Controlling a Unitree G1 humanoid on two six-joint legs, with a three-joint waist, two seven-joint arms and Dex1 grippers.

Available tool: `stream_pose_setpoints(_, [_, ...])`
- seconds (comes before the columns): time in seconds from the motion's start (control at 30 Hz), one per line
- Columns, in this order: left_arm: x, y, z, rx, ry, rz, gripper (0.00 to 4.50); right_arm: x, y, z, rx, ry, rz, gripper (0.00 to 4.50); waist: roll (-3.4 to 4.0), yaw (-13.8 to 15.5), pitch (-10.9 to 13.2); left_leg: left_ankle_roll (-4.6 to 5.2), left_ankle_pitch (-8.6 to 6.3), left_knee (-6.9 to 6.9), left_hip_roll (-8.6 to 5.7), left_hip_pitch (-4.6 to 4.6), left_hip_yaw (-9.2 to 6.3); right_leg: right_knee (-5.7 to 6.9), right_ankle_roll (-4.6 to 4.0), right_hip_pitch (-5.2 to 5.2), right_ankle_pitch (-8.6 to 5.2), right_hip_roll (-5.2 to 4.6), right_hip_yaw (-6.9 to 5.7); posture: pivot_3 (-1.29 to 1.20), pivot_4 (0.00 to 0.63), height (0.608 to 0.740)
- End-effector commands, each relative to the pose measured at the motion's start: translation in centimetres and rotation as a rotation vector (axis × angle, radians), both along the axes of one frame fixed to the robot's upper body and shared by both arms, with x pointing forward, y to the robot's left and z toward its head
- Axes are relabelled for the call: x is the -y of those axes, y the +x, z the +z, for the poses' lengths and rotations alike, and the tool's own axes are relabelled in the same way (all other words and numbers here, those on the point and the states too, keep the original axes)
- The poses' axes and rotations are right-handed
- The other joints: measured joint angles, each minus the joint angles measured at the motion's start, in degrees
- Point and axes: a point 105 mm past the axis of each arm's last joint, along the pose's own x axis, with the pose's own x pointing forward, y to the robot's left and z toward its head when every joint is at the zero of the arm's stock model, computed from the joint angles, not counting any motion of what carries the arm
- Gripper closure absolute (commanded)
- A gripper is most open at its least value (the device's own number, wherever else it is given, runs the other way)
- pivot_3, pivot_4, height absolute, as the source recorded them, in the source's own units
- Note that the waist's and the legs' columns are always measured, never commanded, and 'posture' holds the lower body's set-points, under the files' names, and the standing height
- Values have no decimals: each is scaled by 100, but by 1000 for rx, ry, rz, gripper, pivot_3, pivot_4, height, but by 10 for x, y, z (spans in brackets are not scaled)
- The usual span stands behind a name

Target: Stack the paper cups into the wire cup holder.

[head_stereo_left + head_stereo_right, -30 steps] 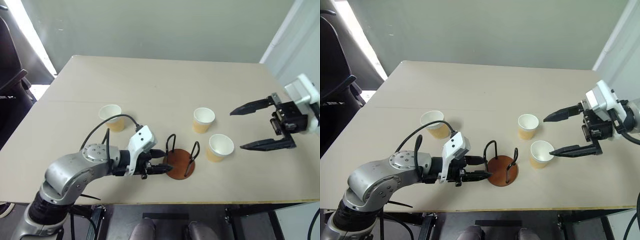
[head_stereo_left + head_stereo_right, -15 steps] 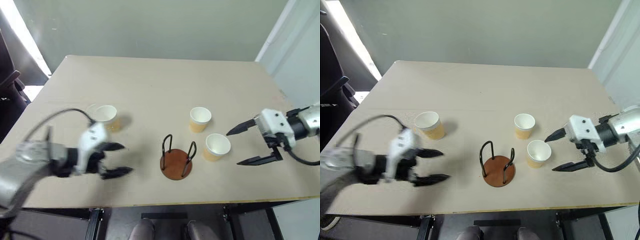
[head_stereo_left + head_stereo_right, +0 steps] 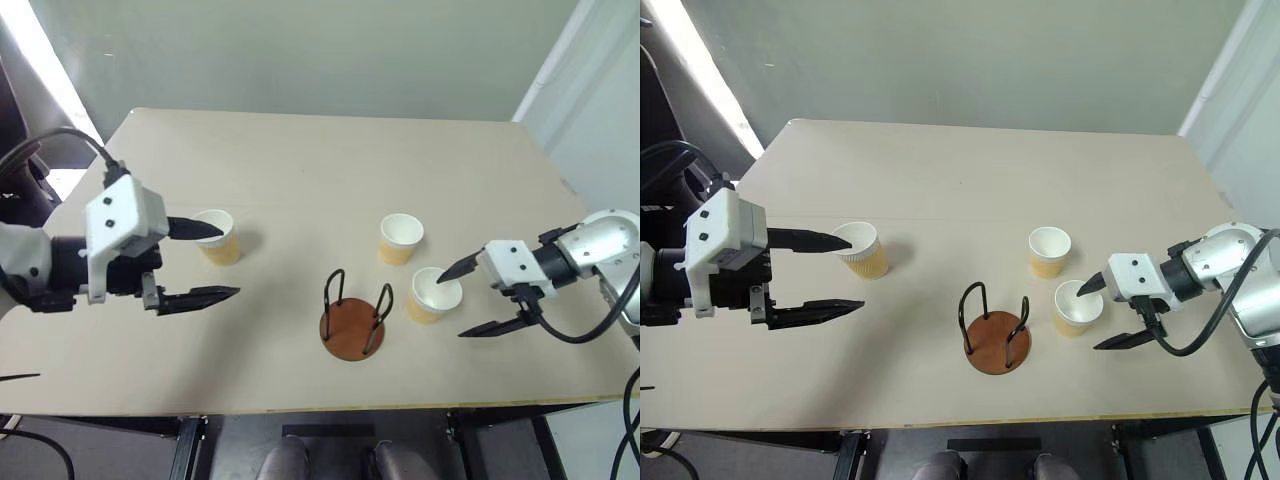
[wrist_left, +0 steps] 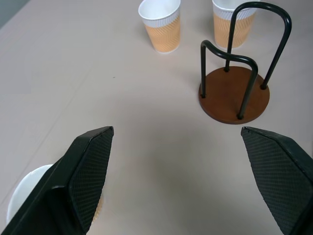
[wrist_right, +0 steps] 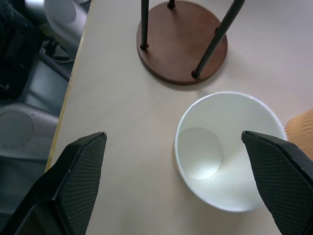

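Observation:
The gap [image 3: 356, 308] between the black loops roughly matches the front cup's width [image 3: 434, 295], so the front cup will settle upright inside when I lower it.
Three tan paper cups stand upright on the table: one at the left [image 3: 218, 236], one right of centre [image 3: 401, 238], one just in front of it [image 3: 434, 293]. The wire cup holder [image 3: 352, 318], a brown disc with two black loops, stands empty in the middle near the front. My left gripper [image 3: 230, 262] is open and raised, its far finger over the left cup's rim. My right gripper [image 3: 449, 305] is open beside the front cup [image 5: 227, 152], one finger above its rim, the other on its near side. The left wrist view shows the holder [image 4: 234, 93] ahead.
The table's front edge [image 3: 330, 408] runs close in front of the holder. A dark chair [image 3: 660, 170] stands off the table's left side, and a pale wall panel [image 3: 590, 100] rises at the right.
My left gripper has pulled away from the holder, leftward and upward, and opened wider. My right gripper has sunk toward the front cup.

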Motion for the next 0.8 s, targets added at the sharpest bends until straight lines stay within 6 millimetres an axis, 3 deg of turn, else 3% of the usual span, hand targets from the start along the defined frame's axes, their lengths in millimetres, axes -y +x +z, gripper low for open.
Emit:
stream_pose_setpoints(0.03, [2,-2,2,22,-10,6,0,-4,2,-3,30,-25,30,1213,0,-10,0,0,0,0,1,-2,0,-1,-1,-2,1,0,0,0,150,740])
stream_pose_setpoints(0.23, [9,-2,1,22,-45,2,0,-11,6,-9,44,-31,50,3540,0,-24,0,1,-1,1,3,-1,0,1,-3,-3,2,0,-2,0,150,740])
stream_pose_setpoints(0.33, [10,-1,1,24,-49,5,0,-10,10,-12,61,-46,45,4422,0,-20,0,1,-1,1,3,-1,-1,1,-4,-3,2,0,-2,0,150,740])
stream_pose_setpoints(0.5, [6,3,1,31,-42,35,0,-10,16,-5,88,-33,38,4422,0,-23,0,0,-1,1,4,-1,-1,1,-6,-3,3,-1,-4,0,150,740])
stream_pose_setpoints(0.6, [5,4,2,35,-42,36,0,-11,15,11,101,-3,55,4422,0,-24,0,-1,0,1,5,-1,0,1,-7,-4,4,-1,-3,0,150,740])
stream_pose_setpoints(0.8, [3,4,-1,26,-43,39,0,-28,-3,91,109,241,128,4422,7,-25,4,-24,12,-1,3,-20,12,2,-9,-23,4,6,-2,0,150,740])
